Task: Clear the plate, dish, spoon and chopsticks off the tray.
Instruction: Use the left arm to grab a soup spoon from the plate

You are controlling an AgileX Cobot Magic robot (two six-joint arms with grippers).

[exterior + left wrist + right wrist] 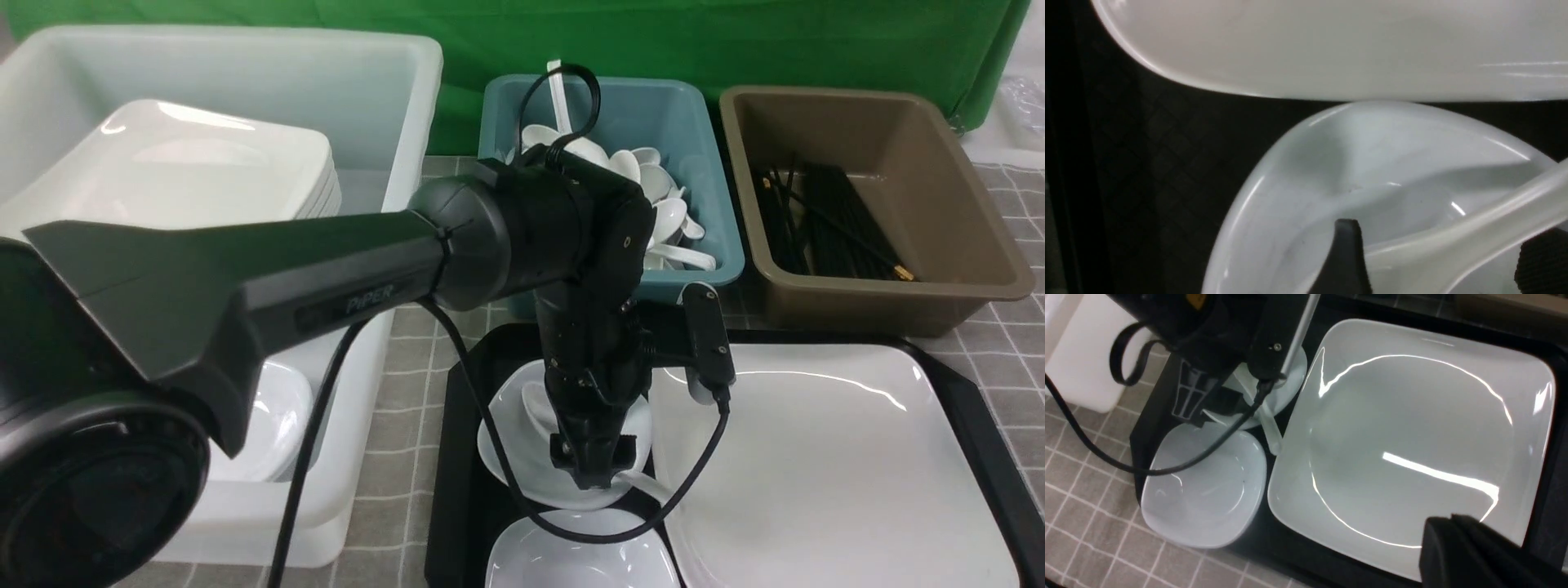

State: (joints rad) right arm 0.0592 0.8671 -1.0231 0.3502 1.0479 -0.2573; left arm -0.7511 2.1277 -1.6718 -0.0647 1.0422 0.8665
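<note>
I expect the white spoon to turn straighter between my left gripper's fingers when I grip and lift it, because the white spoon's handle [1479, 237] lies at a slant between them.
The black tray [457, 457] holds the large white plate [824, 465] on its right and two small white dishes on its left. The white spoon [540, 406] lies in the farther dish [510, 445], its handle pointing toward the plate. My left gripper [592, 478] points down into this dish. In the left wrist view it [1443, 241] is open, with the spoon's handle [1457, 241] between its fingers [1347, 253]. My right gripper [1453, 518] is shut and empty, hovering clear of the plate [1412, 428]. No chopsticks show on the tray.
A second small dish [580, 555] sits at the tray's front. A white bin [245, 73] on the left holds stacked plates and dishes. Behind the tray, a teal bin [702, 122] holds spoons and a brown bin [939, 147] holds black chopsticks.
</note>
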